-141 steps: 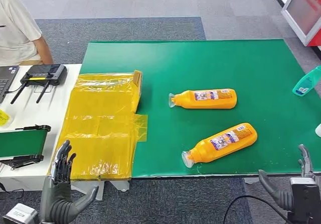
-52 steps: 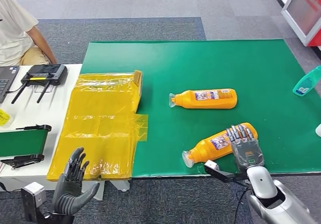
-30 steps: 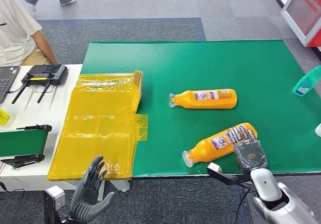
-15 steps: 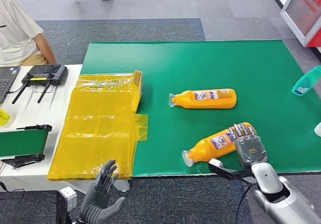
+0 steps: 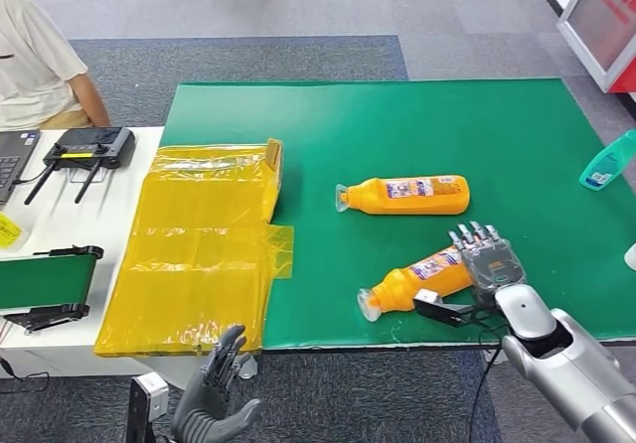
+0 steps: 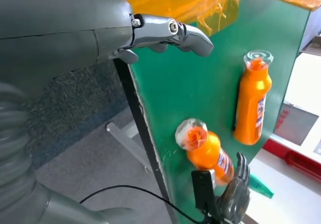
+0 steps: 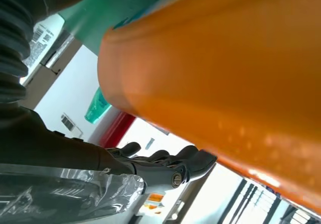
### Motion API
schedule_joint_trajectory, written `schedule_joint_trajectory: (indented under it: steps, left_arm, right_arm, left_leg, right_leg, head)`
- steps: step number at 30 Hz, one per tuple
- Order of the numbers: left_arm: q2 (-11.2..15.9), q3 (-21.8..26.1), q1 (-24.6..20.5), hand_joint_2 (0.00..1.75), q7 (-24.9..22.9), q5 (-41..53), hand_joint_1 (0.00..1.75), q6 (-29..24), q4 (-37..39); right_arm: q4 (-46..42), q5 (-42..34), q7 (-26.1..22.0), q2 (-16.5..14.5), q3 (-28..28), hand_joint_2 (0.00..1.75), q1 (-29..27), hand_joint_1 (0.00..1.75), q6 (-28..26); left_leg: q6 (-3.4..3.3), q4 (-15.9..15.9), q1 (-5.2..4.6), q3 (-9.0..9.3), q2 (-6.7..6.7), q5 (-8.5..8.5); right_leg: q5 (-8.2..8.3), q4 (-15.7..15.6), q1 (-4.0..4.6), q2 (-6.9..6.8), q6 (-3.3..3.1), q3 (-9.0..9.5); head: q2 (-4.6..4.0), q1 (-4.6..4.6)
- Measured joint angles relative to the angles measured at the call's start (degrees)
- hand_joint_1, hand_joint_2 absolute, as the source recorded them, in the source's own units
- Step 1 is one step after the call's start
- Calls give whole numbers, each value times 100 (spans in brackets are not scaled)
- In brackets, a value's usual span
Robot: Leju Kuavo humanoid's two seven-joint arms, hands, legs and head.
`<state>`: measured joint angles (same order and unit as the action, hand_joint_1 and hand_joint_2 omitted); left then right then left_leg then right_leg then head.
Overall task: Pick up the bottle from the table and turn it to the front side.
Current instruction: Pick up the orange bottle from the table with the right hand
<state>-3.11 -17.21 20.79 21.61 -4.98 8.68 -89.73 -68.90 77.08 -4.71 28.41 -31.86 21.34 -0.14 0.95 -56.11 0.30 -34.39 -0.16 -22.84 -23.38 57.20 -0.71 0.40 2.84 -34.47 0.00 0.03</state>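
Observation:
The near orange bottle [image 5: 408,282] has its small-print label [image 5: 435,264] on top, so the big Tide logo should face up when I turn the bottle over.
Two orange bottles with clear caps lie on the green mat [image 5: 450,125]. The far bottle [image 5: 404,195] lies flat, label up, and is also in the left wrist view [image 6: 252,103]. My right hand [image 5: 487,259] is at the base end of the near bottle [image 5: 408,284], fingers over the top and thumb underneath; the cap points left near the mat's front edge. In the right wrist view the orange body [image 7: 227,83] is clear of the palm, with fingers [image 7: 170,169] nearly straight beside it. My left hand [image 5: 214,403] hangs open just in front of the table edge, its fingers [image 6: 170,30] spread.
A yellow plastic bag [image 5: 195,244] covers the mat's left end. A teal bottle [image 5: 607,160] lies at the right edge. A white table on the left carries a controller [image 5: 86,150] and a small green belt unit [image 5: 45,279]; a person [image 5: 38,56] sits behind it.
My right hand has reached the near bottle but is still open, and the bottle has shifted slightly back. My left hand has drifted right below the table edge.

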Motion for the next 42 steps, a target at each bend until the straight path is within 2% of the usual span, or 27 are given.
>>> schedule_joint_trajectory:
  steps: [7,20,21,24,25,42]
  left_arm:
    - [123,-279,-102,175,25,-91,0,-74,122]
    - [297,-543,-206,175,63,-267,0,-284,199]
    - [310,-562,-211,175,67,-279,0,-295,200]
    - [345,-590,-217,175,90,-309,0,-338,200]
    - [356,-594,-217,175,98,-320,0,-349,200]
    - [462,-630,-235,175,161,-377,0,-353,200]
  right_arm:
    - [255,-102,-49,11,-387,175,316,0,37]
    - [524,-232,-99,9,-847,175,534,0,-86]
    - [539,-245,-108,8,-879,175,555,28,-92]
    - [588,-300,-140,3,-971,175,612,159,-105]
    - [603,-324,-151,-1,-1001,175,631,175,-105]
    - [684,-566,-140,-27,-1248,175,755,175,-213]
  left_leg:
    - [0,0,-1,-2,0,0]
    - [0,0,-1,-3,-1,0]
    - [0,0,-1,-3,-1,0]
    - [0,0,-1,-3,-1,0]
    - [-1,0,-1,-3,-1,1]
    - [-2,0,-1,-2,-1,3]
  right_leg:
    - [0,0,0,0,0,-1]
    - [0,0,0,0,0,-1]
    - [0,0,0,0,0,-1]
    - [0,0,0,-1,0,-1]
    - [1,0,0,-1,0,-1]
    - [1,0,0,-1,1,-1]
  head:
    - [0,-1]
    - [0,-1]
    - [0,-1]
    - [0,-1]
    - [0,-1]
    - [0,-1]
